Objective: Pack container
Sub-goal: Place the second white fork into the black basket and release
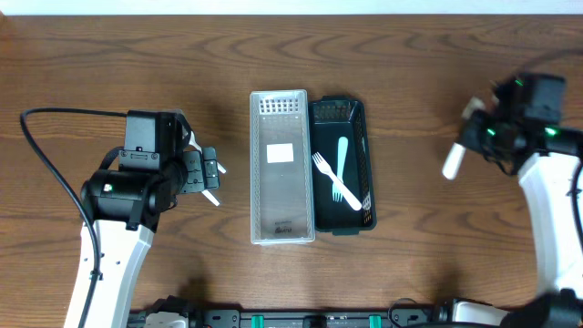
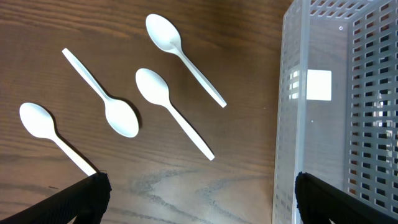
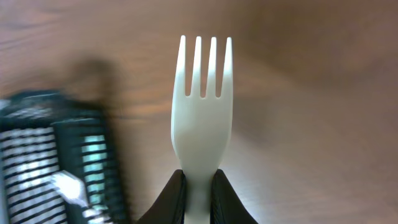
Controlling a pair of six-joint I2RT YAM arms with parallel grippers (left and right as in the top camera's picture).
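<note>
I should keep moving my right gripper toward the dark green basket [image 1: 354,157] and let go inside the basket's sides, because the white fork I am holding matches the fork lying there [image 1: 335,181].
A white plastic fork [image 3: 202,106] stands tines-up between the fingers of my right gripper [image 3: 199,186], which is shut on its handle. From overhead that gripper [image 1: 463,141] hovers over bare table at the right, apart from the dark green basket [image 1: 364,118]. That basket holds a white fork [image 1: 335,180] and a pale green utensil [image 1: 344,159]. To the left of it, touching, is a clear slotted basket [image 1: 257,182], which holds no cutlery. My left gripper [image 2: 202,202] is open above the wood beside the clear basket [image 2: 289,93]. Several white spoons [image 2: 152,87] lie ahead of it.
The spoons lie scattered on the wooden table left of the clear basket; overhead, my left arm [image 1: 137,178] covers most of them. A black cable [image 1: 46,155] loops at the far left. The dark basket [image 3: 37,155] appears blurred at the left of the right wrist view.
</note>
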